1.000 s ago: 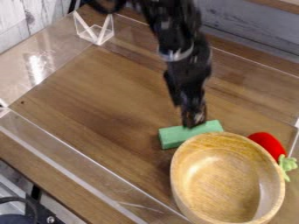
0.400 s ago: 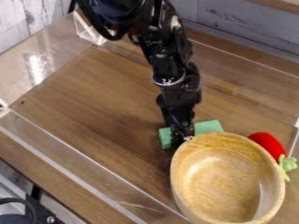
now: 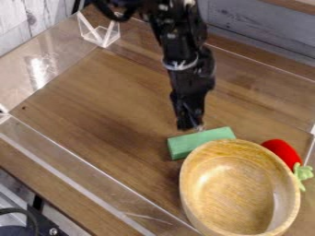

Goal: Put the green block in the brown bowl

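I should rise, open my gripper's fingers wide and come down around the block's middle point(image 3: 201, 143), because the closed fingers hang behind the green block's far edge point(image 3: 198, 134).
The green block point(image 3: 202, 141) lies flat on the wooden table, just behind the rim of the brown bowl point(image 3: 196, 171), which stands at the front right. My gripper point(image 3: 186, 121) hangs point-down just above and behind the block's left half. Its fingers are pressed together with nothing visible between them. The block is not lifted; it rests on the table, apart from the fingertips.
A red rounded object point(image 3: 282, 150) with a green bit sits against the bowl's far right rim. Clear acrylic walls point(image 3: 74, 152) fence the table on all sides. A small transparent stand point(image 3: 99, 33) is at the back left.
The gripper dropped onto the block's left end, then rose again with its fingers closed. The block stays on the table in about the same place.
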`<state>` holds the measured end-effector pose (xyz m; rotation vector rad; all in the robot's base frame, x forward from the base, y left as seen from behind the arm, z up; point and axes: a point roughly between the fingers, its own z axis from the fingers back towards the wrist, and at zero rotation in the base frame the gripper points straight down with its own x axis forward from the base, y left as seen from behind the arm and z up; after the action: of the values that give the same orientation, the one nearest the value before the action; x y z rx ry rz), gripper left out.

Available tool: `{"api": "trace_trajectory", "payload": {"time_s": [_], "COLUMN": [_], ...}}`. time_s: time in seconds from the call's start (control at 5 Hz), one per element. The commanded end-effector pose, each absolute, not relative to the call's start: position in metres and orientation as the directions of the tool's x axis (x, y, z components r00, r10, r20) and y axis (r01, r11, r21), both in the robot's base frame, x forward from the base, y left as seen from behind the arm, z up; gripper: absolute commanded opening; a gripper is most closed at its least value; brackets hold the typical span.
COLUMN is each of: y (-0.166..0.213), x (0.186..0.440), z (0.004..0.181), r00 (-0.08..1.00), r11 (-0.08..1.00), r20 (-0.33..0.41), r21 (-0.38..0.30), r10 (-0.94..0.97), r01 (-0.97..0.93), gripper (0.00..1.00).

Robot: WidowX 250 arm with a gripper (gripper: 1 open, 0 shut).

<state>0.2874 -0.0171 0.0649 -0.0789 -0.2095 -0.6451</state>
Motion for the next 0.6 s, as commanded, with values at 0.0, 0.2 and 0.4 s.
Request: {"api": "trace_trajectory", "payload": {"time_s": [0.0,0.2,0.4], "y": [-0.013,-0.013,-0.013], "x": [0.299,0.297,0.294], "z": [0.08,0.067,0.052], "r00": [0.763,0.753,0.744], "r11": [0.797,0.784,0.769], "r20": [0.266,0.259,0.25], "r21": [0.038,0.025,0.009], "r10": [-0.59,-0.605,-0.62], "r01": [0.603,0.621,0.639], "gripper": [0.0,1.0,1.0]}}
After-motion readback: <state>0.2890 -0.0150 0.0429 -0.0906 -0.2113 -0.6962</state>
